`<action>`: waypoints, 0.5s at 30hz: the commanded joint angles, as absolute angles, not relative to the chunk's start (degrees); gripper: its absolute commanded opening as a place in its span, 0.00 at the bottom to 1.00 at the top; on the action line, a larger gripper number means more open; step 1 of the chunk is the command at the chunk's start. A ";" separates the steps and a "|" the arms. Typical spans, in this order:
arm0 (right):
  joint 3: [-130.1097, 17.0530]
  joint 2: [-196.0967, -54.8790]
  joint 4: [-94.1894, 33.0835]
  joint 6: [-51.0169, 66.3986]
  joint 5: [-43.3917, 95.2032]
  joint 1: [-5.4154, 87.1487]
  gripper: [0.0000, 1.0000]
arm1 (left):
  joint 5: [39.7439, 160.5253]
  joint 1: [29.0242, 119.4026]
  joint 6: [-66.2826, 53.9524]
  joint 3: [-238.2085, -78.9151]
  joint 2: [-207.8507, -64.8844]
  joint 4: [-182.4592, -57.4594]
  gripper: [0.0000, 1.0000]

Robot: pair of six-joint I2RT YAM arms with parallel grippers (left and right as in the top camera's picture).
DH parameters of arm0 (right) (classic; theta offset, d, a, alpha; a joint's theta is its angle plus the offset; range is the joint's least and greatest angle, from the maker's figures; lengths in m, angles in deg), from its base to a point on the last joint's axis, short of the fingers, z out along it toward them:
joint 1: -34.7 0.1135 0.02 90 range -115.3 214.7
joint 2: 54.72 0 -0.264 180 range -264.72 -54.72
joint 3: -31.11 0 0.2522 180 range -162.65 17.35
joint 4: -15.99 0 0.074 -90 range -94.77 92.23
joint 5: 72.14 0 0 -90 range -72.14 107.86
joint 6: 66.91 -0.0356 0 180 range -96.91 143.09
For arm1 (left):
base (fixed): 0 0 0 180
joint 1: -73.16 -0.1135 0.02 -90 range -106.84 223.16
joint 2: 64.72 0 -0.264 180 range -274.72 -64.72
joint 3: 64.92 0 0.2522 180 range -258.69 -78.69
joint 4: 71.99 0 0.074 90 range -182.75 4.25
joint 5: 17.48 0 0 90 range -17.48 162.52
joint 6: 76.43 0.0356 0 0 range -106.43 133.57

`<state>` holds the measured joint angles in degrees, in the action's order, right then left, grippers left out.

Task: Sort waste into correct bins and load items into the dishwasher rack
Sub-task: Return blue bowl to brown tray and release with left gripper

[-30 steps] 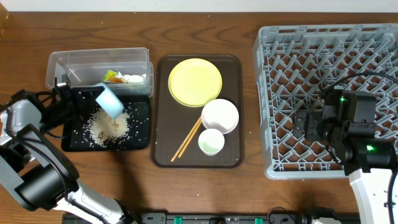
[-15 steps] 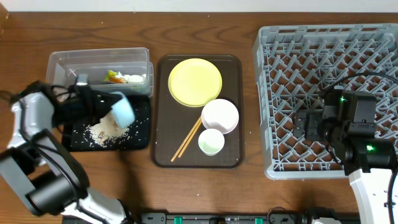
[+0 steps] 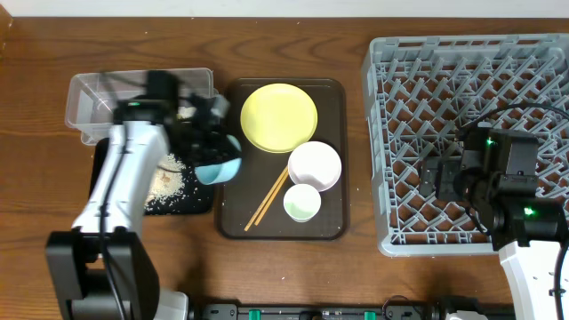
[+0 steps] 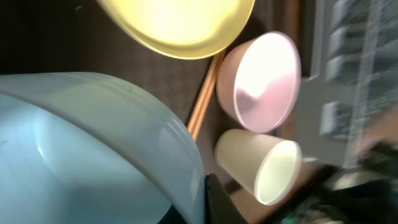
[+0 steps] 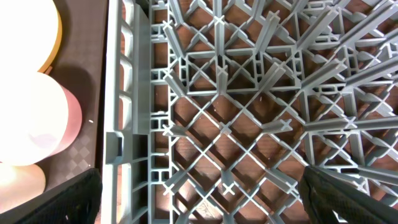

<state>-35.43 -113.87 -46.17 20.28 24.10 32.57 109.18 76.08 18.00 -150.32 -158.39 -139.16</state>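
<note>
The light blue bowl (image 3: 220, 171) is empty and the spot (image 3: 251, 181) beside the chopsticks is free, so my left gripper should keep carrying the bowl until it sits there.
My left gripper (image 3: 210, 147) is shut on the light blue bowl (image 3: 219, 165) and holds it over the gap between the black tray (image 3: 201, 203) and the brown serving tray (image 3: 233, 222); the bowl fills the lower left of the left wrist view (image 4: 87, 149). White rice grains (image 3: 169, 178) lie in the black tray. The snack wrapper in the clear tub (image 3: 89, 107) is hidden by my arm. The yellow plate (image 3: 278, 116), white bowl (image 3: 315, 165), pale cup (image 3: 301, 203) and chopsticks (image 3: 267, 199) sit on the brown tray. My right gripper (image 5: 199, 205) is open and empty over the grey rack (image 3: 471, 80).
The brown wooden table (image 3: 293, 53) surrounds everything. The rack's left wall (image 5: 127, 112) shows in the right wrist view, beside the white bowl (image 5: 31, 118).
My left arm has swung right with the blue bowl, from over the black tray to the brown tray's left edge. The right arm has not moved.
</note>
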 commanded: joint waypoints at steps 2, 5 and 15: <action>-36.56 -113.87 -46.13 19.73 24.56 31.72 0.99 | 93.86 84.58 17.34 -150.52 -159.83 -137.30 0.07; -36.56 -113.87 -46.24 19.73 24.56 31.72 0.99 | 87.11 89.76 16.53 -150.47 -160.60 -136.17 0.07; -36.56 -113.87 -46.24 19.73 24.56 31.72 0.99 | 84.68 96.37 14.28 -150.47 -167.15 -134.02 0.08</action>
<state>-35.43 -113.87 -46.19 20.28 24.10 32.57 87.04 95.97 15.27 -150.32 -165.43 -134.18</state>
